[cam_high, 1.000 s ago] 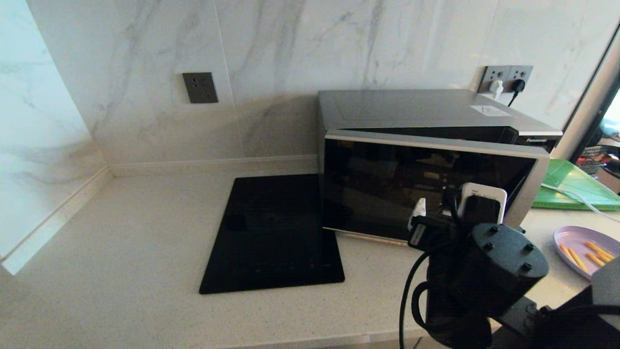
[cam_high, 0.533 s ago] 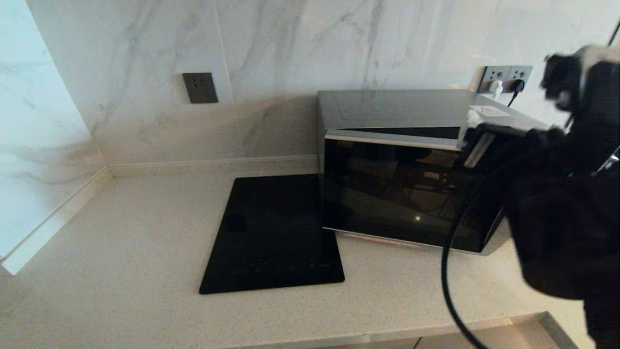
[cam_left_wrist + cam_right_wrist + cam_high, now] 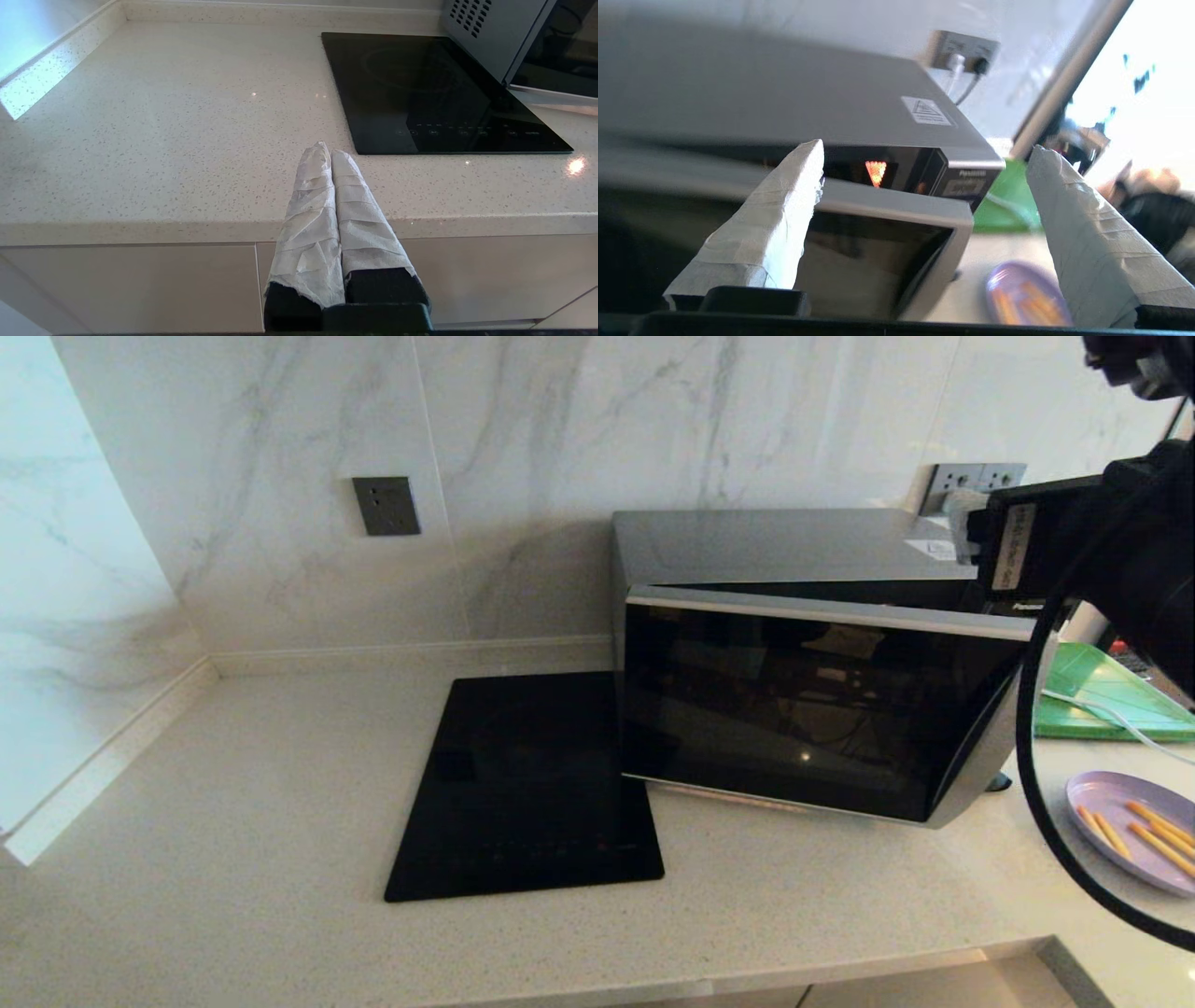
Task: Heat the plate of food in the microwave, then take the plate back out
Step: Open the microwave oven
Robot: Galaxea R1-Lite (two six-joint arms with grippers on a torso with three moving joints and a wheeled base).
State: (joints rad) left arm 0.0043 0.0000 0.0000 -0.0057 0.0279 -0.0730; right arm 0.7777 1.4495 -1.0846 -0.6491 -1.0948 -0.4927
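The microwave door (image 3: 829, 711) is open too little for the lilac plate. The robot's right gripper should close, dip into the gap (image 3: 947, 595) behind the door and push the door wide open.
The microwave (image 3: 775, 546) stands at the back right of the counter, its dark glass door (image 3: 822, 709) swung partway out on its left hinge. The lilac plate of food (image 3: 1134, 831) lies on the counter to the right of the door, with several orange sticks on it. My right arm (image 3: 1120, 560) hangs high above the microwave's right end. The right gripper (image 3: 927, 148) is open and holds nothing; it looks down on the door (image 3: 887, 224) and the plate (image 3: 1024, 298). My left gripper (image 3: 330, 150) is shut on nothing, parked at the counter's front edge.
A flat black cooktop (image 3: 527, 784) lies left of the microwave. A green board (image 3: 1102, 695) with a white cable across it sits behind the plate. Wall sockets (image 3: 971, 481) with plugs are behind the microwave, another socket (image 3: 386, 505) further left.
My right arm has risen from low in front of the door to high above the microwave's right end. The door stands as wide as before, and the plate shows again.
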